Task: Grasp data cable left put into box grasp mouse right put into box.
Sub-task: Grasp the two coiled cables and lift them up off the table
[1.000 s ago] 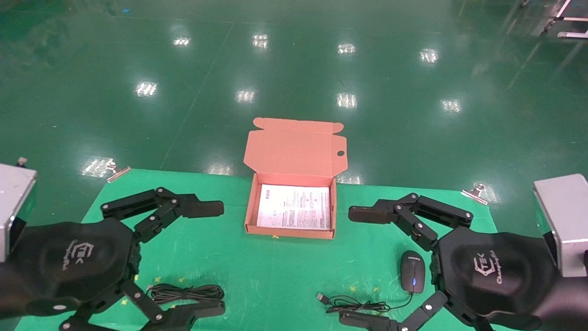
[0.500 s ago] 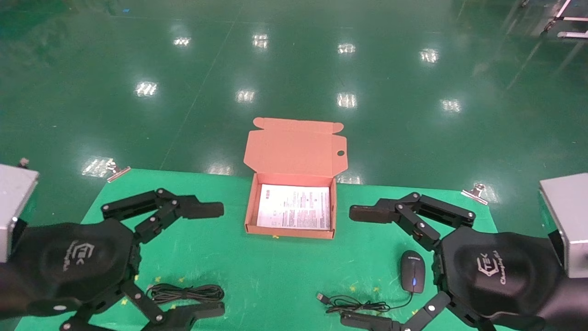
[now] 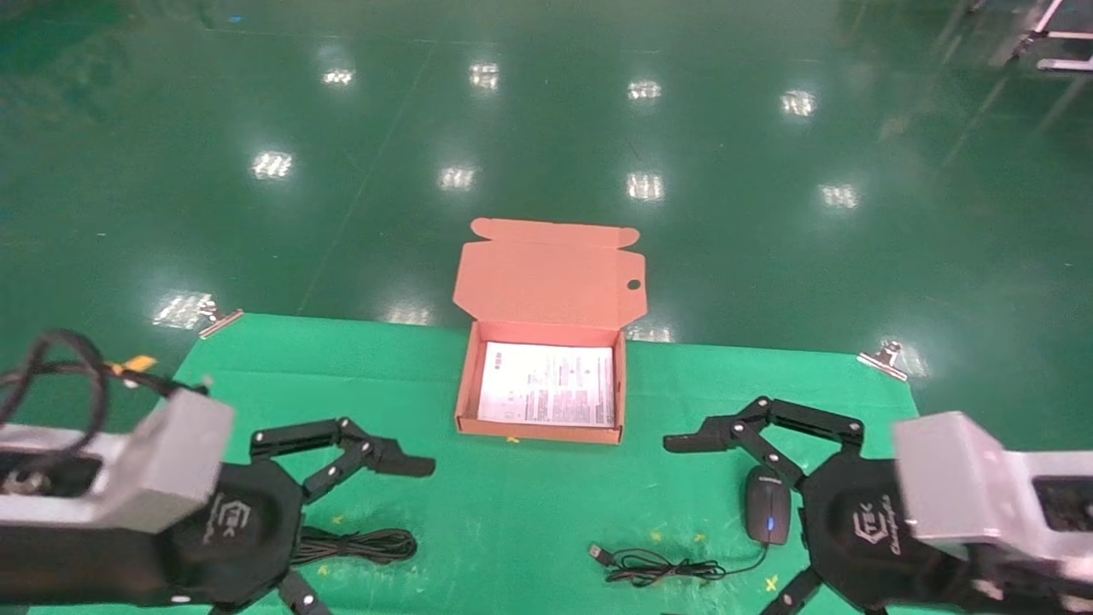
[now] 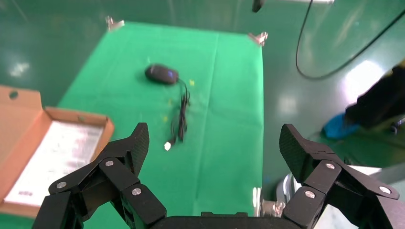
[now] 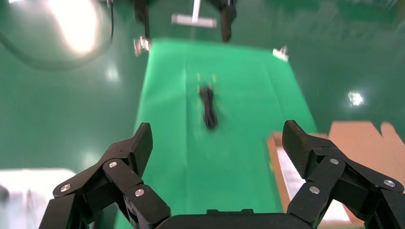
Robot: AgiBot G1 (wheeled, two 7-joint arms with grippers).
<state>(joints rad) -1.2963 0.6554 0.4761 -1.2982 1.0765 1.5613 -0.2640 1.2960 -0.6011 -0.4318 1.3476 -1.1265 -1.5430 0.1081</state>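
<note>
The bundle is joined to the mouse (image 3: 768,506) by a loose piece of thin cord (image 3: 750,568), so the mouse will follow and dangle when the robot lifts the bundle.
The salmon-orange box (image 3: 464,384) stands open at the table's far middle, its lid upright and a white sheet lining its bottom. The coiled black data cable (image 3: 354,545) lies near left, just in front of my left gripper (image 3: 410,551), which is open and holds nothing. The black mouse (image 3: 767,506) with its blue-lit wheel lies near right, and its thin cord (image 3: 657,565) trails left. My right gripper (image 3: 675,547) stands open beside the mouse and is empty. The left wrist view shows the left gripper (image 4: 215,143), the mouse (image 4: 161,74) and the box (image 4: 107,129). The right wrist view shows the right gripper (image 5: 218,138), the data cable (image 5: 208,107) and the box (image 5: 273,157).
A green cloth (image 3: 512,495) covers the table, held by metal clips at the far corners (image 3: 220,318) (image 3: 884,357). Beyond the far edge lies shiny green floor. Bare cloth lies between the cable, the cord and the box front.
Both arms have tilted and moved down, so their silver wrist housings now show above the grippers. Both grippers stay open. The cable, mouse and box have not moved.
</note>
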